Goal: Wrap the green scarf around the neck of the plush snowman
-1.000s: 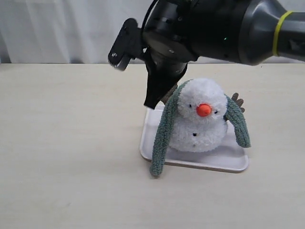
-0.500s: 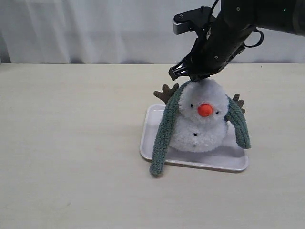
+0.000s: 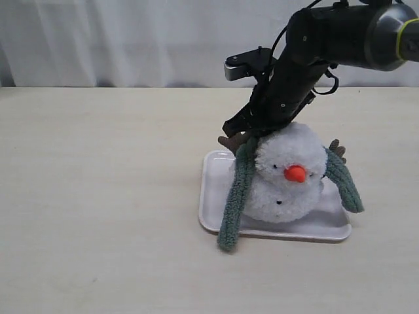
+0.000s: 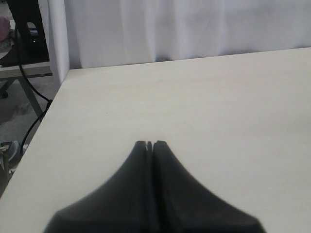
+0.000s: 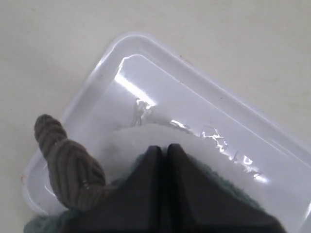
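The green scarf's short end (image 3: 352, 199) sticks away from the snowman's side; next my right gripper rises from behind the snowman's head and pulls that end forward.
The plush snowman (image 3: 288, 180) sits on a white tray (image 3: 213, 196), leaning forward, orange nose pointing down and front. The green scarf (image 3: 236, 196) lies over the back of its neck; one end hangs down past the tray's front left edge, the other end (image 3: 345, 184) hangs at the right. My right gripper (image 3: 247, 129) is shut and pressed down behind the head, next to a brown twig arm (image 3: 230, 141). In the right wrist view its closed tips (image 5: 164, 148) rest on white fluff (image 5: 129, 141), with scarf (image 5: 221, 182) beneath the fingers. My left gripper (image 4: 149, 143) is shut over bare table.
The tray's rim (image 5: 146, 53) lies just beyond the right gripper's tips, and the brown twig arm (image 5: 68, 167) sticks out beside them. A white curtain (image 3: 131, 39) closes the back of the table. The left wrist view shows the table's edge (image 4: 48, 111).
The right arm swung from the left of the snowman to behind its head and lowered. Snowman, scarf and tray slid to the right and forward, and the head tipped forward.
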You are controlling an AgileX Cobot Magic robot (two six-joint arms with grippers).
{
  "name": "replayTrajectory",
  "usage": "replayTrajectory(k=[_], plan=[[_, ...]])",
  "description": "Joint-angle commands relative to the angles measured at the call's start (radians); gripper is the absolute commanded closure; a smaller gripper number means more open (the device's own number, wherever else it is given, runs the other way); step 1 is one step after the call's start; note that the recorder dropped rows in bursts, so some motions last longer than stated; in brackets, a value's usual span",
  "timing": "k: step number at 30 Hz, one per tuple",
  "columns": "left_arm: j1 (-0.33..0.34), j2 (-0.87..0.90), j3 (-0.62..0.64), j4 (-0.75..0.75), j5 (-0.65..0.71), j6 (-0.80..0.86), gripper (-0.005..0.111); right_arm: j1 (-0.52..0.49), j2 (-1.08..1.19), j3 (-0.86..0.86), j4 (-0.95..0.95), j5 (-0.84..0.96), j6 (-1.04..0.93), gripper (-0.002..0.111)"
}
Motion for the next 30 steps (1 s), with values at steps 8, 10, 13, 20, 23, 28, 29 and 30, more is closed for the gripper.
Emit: replayTrajectory(k=[8, 10, 13, 20, 23, 28, 29, 30], plan=[[0.003, -0.004, 0.003, -0.001, -0.013, -0.005, 0.107, -0.006, -0.025, -0.161, 0.043, 0.18, -0.107, 0.104], [0.003, -0.004, 0.003, -0.001, -0.013, -0.005, 0.107, -0.006, -0.061, -0.161, 0.05, 0.181, -0.127, 0.104], [0.003, -0.004, 0.003, -0.001, -0.013, -0.005, 0.107, 0.003, -0.115, -0.143, 0.061, 0.193, -0.137, 0.104], [0.003, -0.004, 0.003, -0.001, -0.013, -0.005, 0.107, 0.134, -0.138, 0.031, -0.104, 0.042, -0.075, 0.104], [0.003, -0.004, 0.003, -0.001, -0.013, -0.005, 0.107, 0.133, -0.114, 0.041, -0.127, 0.053, -0.039, 0.104], [0.003, -0.004, 0.003, -0.001, -0.013, -0.005, 0.107, 0.133, -0.079, 0.041, -0.141, 0.067, -0.023, 0.104], [0.003, -0.004, 0.003, -0.001, -0.013, -0.005, 0.107, 0.133, -0.077, 0.041, -0.141, 0.065, -0.023, 0.104], [0.003, -0.004, 0.003, -0.001, -0.013, -0.005, 0.107, 0.133, -0.071, 0.041, -0.141, 0.065, -0.023, 0.104]])
